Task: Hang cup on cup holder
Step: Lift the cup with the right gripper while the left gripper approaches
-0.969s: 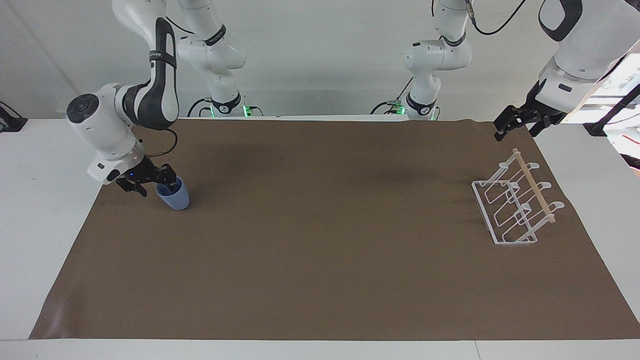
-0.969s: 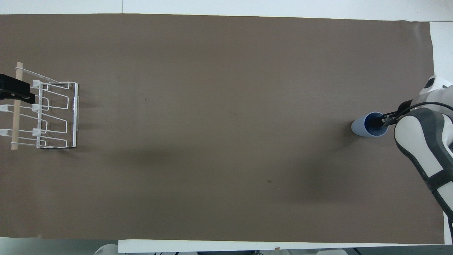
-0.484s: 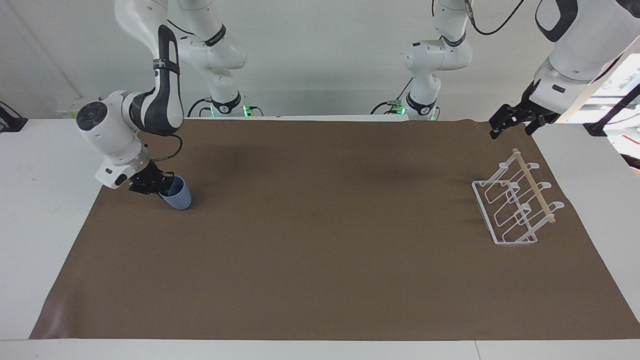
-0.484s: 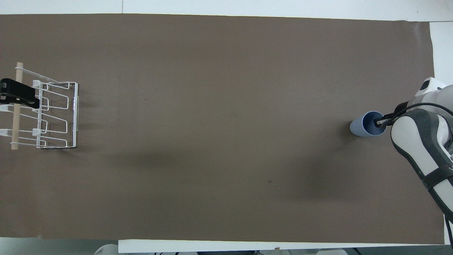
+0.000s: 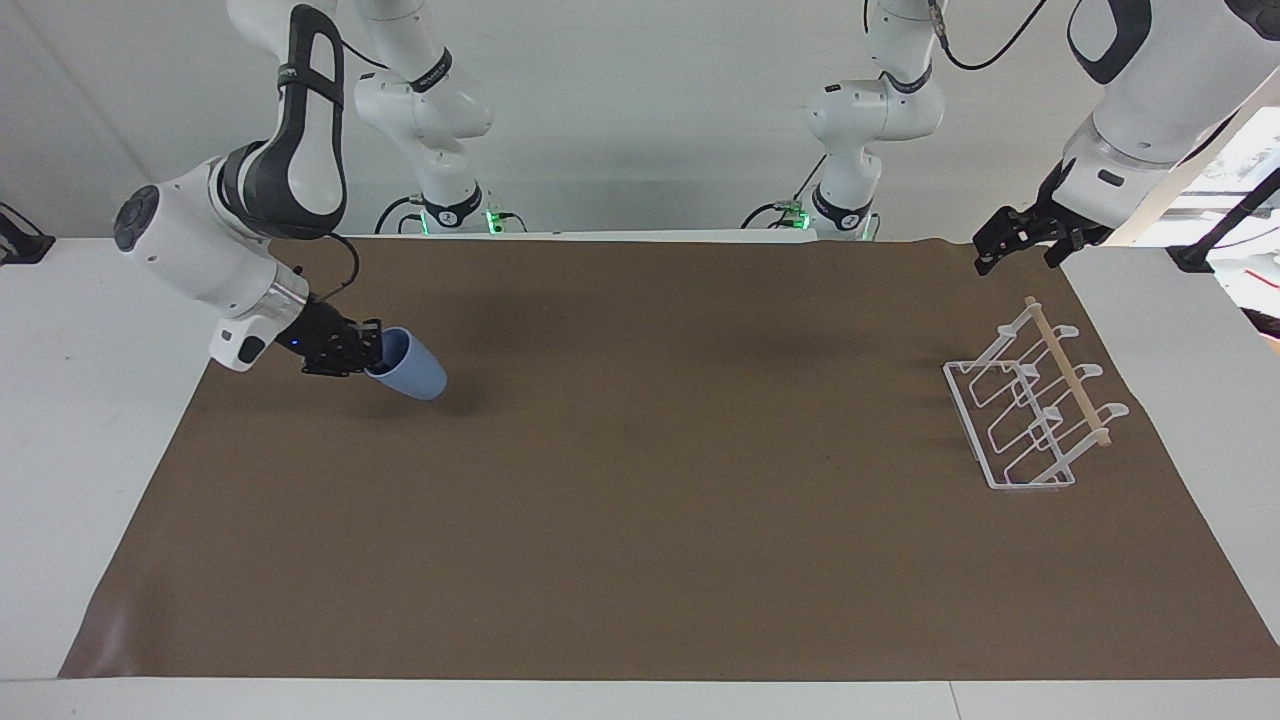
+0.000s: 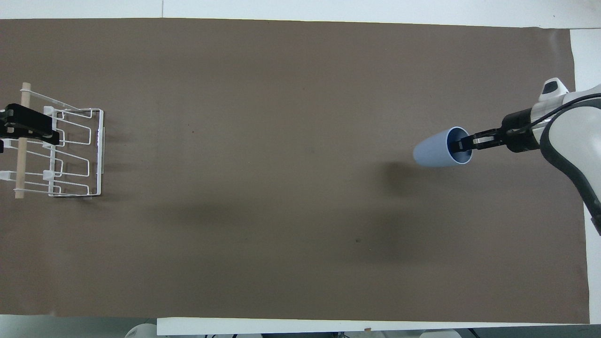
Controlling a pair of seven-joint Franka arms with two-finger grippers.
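Note:
The cup's rim (image 6: 458,132) is in my right gripper, and the cup's free base points toward my left gripper. The left gripper should keep moving in until its fingers are on both sides of that base (image 6: 420,154).
The light-blue cup (image 5: 412,370) hangs tilted on its side in the air over the right arm's end of the brown mat, mouth toward the gripper. It also shows in the overhead view (image 6: 434,151). My right gripper (image 5: 375,352) (image 6: 466,143) is shut on the cup's rim, one finger inside it. The white wire cup holder (image 5: 967,425) (image 6: 100,155) with its wooden rod (image 5: 1070,375) stands at the left arm's end of the mat. My left gripper (image 5: 1005,245) (image 6: 26,127) hovers over the middle of the holder's rod.
A brown mat (image 5: 640,520) covers most of the white table (image 5: 60,400). The cup's shadow (image 6: 399,171) lies on the mat under it.
My right gripper has lifted the cup off the mat, tipped it onto its side and carried it toward the table's middle. The left gripper has barely shifted over the holder.

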